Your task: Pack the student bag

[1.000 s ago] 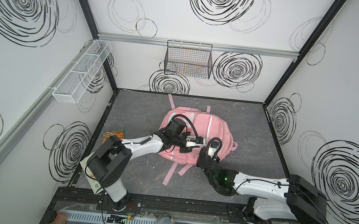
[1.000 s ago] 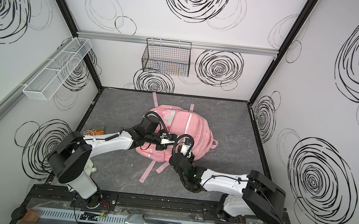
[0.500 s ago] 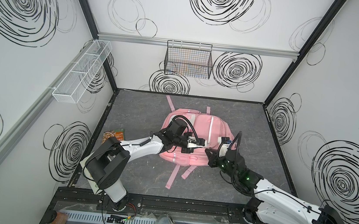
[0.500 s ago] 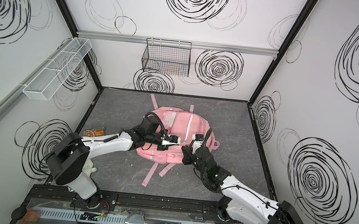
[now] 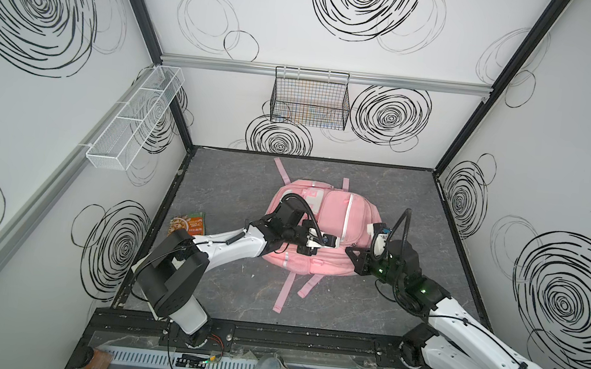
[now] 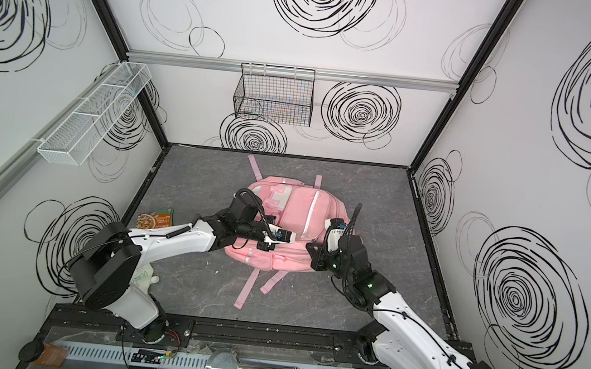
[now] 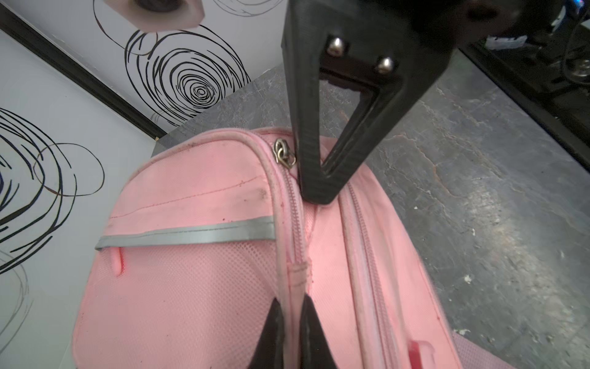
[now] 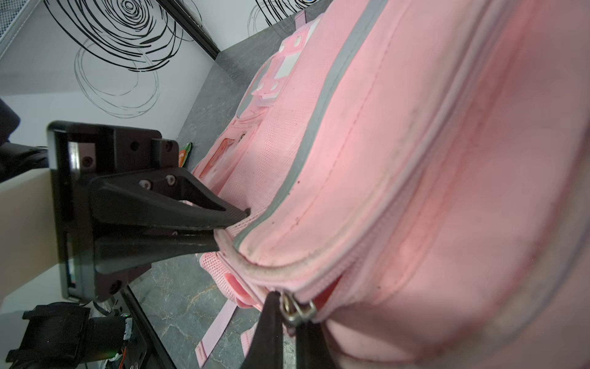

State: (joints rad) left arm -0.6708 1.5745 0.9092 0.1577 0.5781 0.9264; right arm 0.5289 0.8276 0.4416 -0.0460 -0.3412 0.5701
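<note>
The seam at the zipper's end is pinched in my left gripper, away from the zipper pull. Next, my left gripper opens and grabs the seam nearer the pull.
The pink student bag lies flat on the grey floor, with loose straps toward the front. My left gripper is shut on the piped zipper seam at the bag's near edge. My right gripper is shut on a metal zipper pull at the bag's right front corner. One of the right gripper's fingers shows in the left wrist view beside the zipper pull. The left gripper shows in the right wrist view, pinching the seam.
A snack packet lies by the left wall. A black wire basket hangs on the back wall. A white mesh rack is fixed to the left wall. Pink straps trail on the floor before the bag.
The right arm has swung out to the right and stretched, and its gripper has moved a little rightward along the bag's front edge. The left gripper has kept its hold in place.
</note>
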